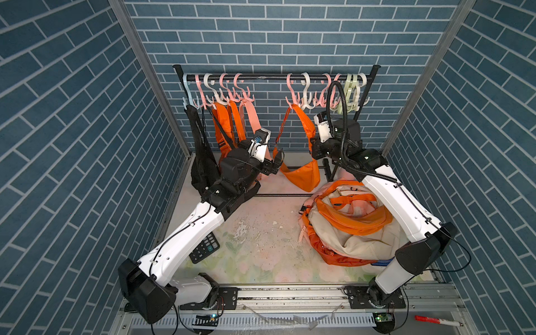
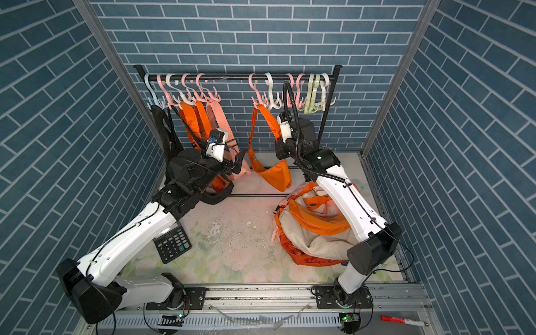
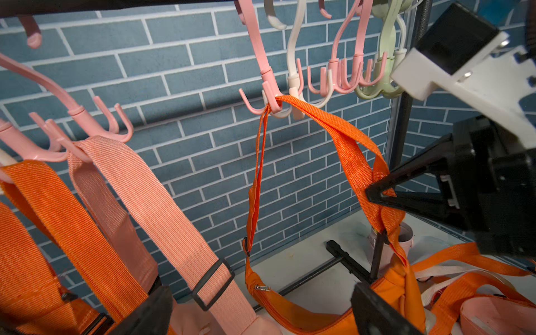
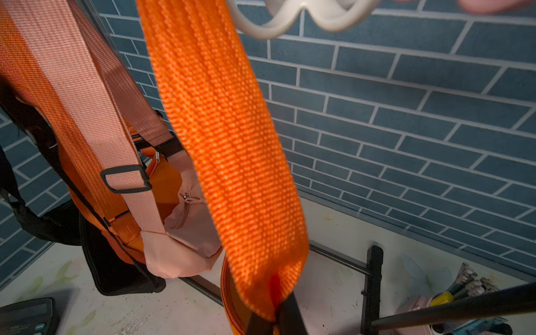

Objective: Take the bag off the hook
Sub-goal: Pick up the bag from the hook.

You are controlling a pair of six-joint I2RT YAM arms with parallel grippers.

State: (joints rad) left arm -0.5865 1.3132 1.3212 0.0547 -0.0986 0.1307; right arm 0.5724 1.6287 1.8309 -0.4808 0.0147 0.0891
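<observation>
I should keep moving my left gripper toward the strap's free side (image 2: 253,121) and close it below its hook, while my right gripper pinches one side of the orange strap (image 2: 270,118).
An orange bag (image 1: 301,174) (image 2: 275,175) hangs by its wide orange strap (image 1: 304,119) (image 3: 348,139) from a pink hook (image 1: 291,100) (image 2: 256,100) (image 3: 268,95) at the middle of the rail. Its body rests low near the table. My right gripper (image 1: 312,145) (image 2: 278,145) (image 4: 275,319) is shut on the strap (image 4: 226,145) partway down its right side; the left wrist view shows its black tips (image 3: 374,194) pinching the webbing. My left gripper (image 1: 277,159) (image 2: 239,161) (image 3: 261,316) stands open beside the bag's left end, holding nothing.
Orange, pink and black bags hang from hooks at the left of the rail (image 1: 275,77). A pile of cream and orange bags (image 1: 348,226) lies on the table under my right arm. A calculator (image 1: 204,248) lies under my left arm. A pen cup (image 4: 464,290) stands by the rack's foot.
</observation>
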